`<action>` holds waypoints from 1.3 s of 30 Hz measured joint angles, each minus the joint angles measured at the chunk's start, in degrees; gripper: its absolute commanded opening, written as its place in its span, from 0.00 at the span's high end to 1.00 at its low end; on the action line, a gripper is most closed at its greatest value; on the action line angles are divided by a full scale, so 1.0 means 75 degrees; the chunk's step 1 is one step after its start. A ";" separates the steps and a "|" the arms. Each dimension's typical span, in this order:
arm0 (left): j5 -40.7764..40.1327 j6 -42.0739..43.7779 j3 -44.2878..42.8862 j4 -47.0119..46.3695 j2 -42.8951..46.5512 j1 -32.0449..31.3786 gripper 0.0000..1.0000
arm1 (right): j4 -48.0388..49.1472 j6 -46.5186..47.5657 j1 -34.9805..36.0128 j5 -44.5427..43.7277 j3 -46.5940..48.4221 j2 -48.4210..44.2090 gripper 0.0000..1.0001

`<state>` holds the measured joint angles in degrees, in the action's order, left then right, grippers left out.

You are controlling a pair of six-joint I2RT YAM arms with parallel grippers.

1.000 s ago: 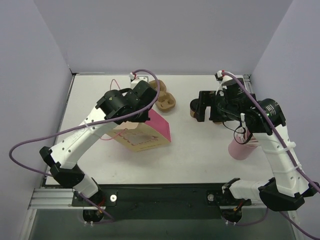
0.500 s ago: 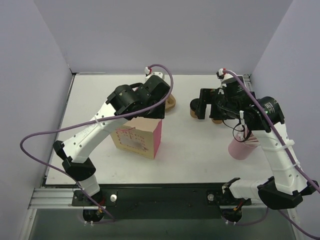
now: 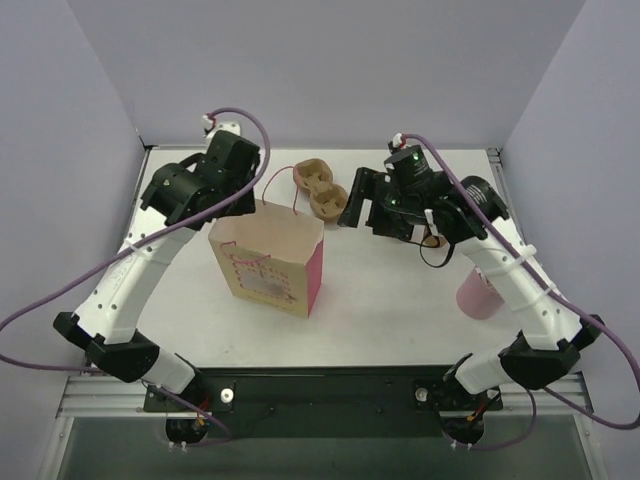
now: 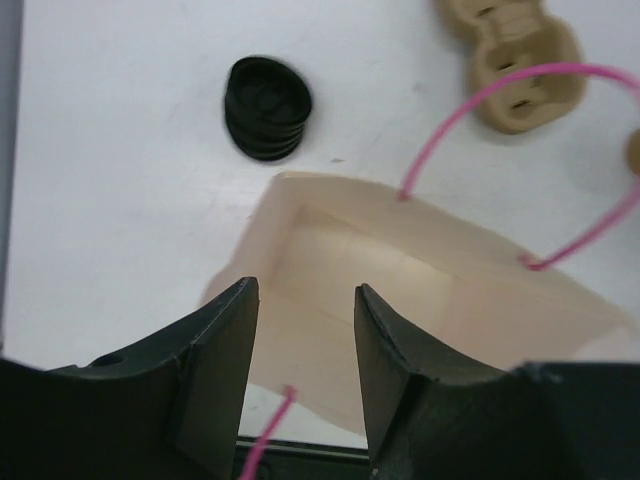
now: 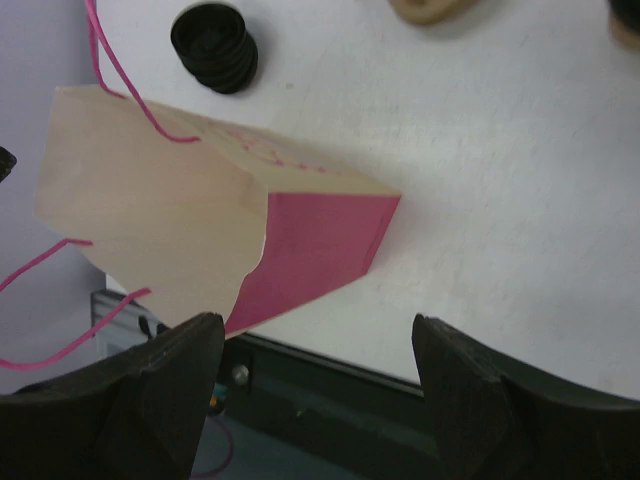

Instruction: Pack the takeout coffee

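Observation:
The paper bag (image 3: 266,275) stands crooked with its opening under my left gripper, so that gripper should back away and straighten the bag by its side rim (image 4: 240,247).
A paper bag (image 3: 265,262) with pink sides and pink string handles stands upright on the table, mouth open. My left gripper (image 3: 240,203) hangs open just above the bag's far left rim. In the left wrist view the gripper (image 4: 305,290) has nothing between its fingers, and the bag's (image 4: 420,290) bare inside lies below. My right gripper (image 3: 362,215) is open wide, right of the bag (image 5: 170,210) and beside the cup holder; its fingers (image 5: 318,325) hold nothing. A dark round top with a tan edge (image 5: 628,18), cut off at the corner, may be the takeout coffee; the top view hides it under my right arm.
A tan two-well cup holder (image 3: 320,190) lies behind the bag. A stack of black lids (image 4: 267,107) sits on the table left of the bag, under my left arm in the top view. A pink cylinder (image 3: 480,295) stands at the right. Walls enclose three sides.
The bag went from tilted in my left gripper to standing upright. The left gripper opened, let go and drew back to the far left. My right arm swung left toward the cup holder.

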<state>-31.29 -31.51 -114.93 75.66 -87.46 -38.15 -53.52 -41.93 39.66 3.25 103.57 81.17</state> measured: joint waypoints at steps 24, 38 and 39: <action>0.2101 0.1096 0.3550 -0.1448 0.2334 0.2363 0.43 | 0.0356 -0.1346 0.1070 -0.0061 0.0000 0.1836 0.91; 0.3835 0.0982 0.3133 -0.1530 0.2328 0.2229 0.43 | -0.0032 -0.0790 0.0737 -0.0539 -0.0647 0.0711 0.95; 0.3978 0.0950 0.3133 -0.1539 0.2314 0.2224 0.43 | -0.0082 -0.0772 0.0697 -0.0562 -0.0697 0.0595 0.94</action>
<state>-1.45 -24.38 -91.44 64.12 -70.11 -21.47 -54.13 -47.72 44.88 -0.97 98.35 85.62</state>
